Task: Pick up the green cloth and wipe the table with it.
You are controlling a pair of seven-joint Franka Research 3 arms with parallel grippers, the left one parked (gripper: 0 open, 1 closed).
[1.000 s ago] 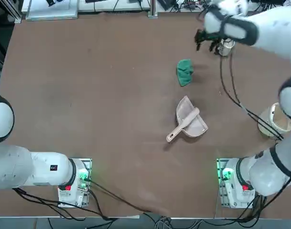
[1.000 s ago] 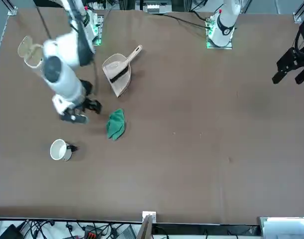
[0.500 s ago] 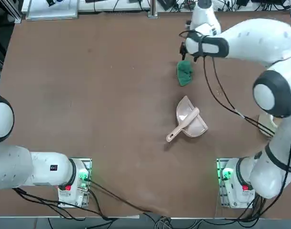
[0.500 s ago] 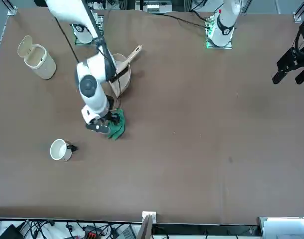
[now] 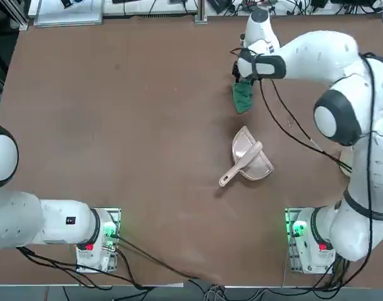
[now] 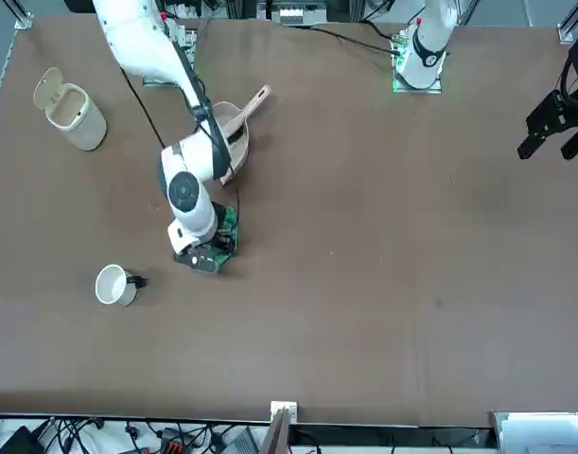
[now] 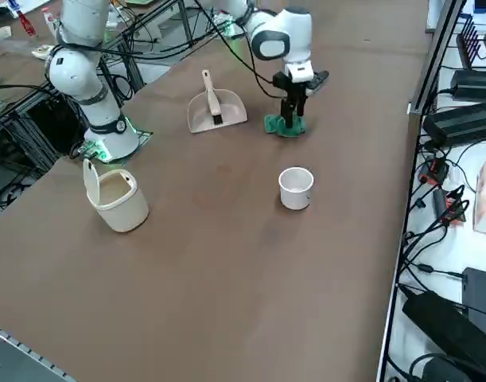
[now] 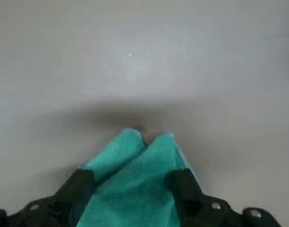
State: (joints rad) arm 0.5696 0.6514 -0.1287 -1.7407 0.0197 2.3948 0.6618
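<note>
The green cloth [image 6: 231,227] will bunch up and flare around the ends of my fingers when I wipe with it, because the cloth's loose folds [image 8: 130,165] fill the gap between my fingers.
The green cloth [image 5: 242,99] lies bunched on the brown table [image 5: 116,125], in the far right part of the top view. My right gripper [image 5: 243,75] has come down over it and is open. In the right wrist view the two black fingers [image 8: 81,187] stand on either side of the cloth [image 8: 135,165], whose folds fill the gap between them. From the front, the gripper [image 6: 205,257] covers most of the cloth [image 6: 230,223]. The right side view shows the gripper [image 7: 290,119] standing upright on the cloth [image 7: 277,126].
A beige dustpan [image 5: 249,157] with a brush lies just nearer my base than the cloth. A white cup [image 6: 113,285] stands on the table on the cloth's outer side. A cream bin [image 6: 72,112] stands at the table's right edge.
My right arm moved slightly inward and came down over the green cloth. Its fingers stayed open. The cloth has not moved.
</note>
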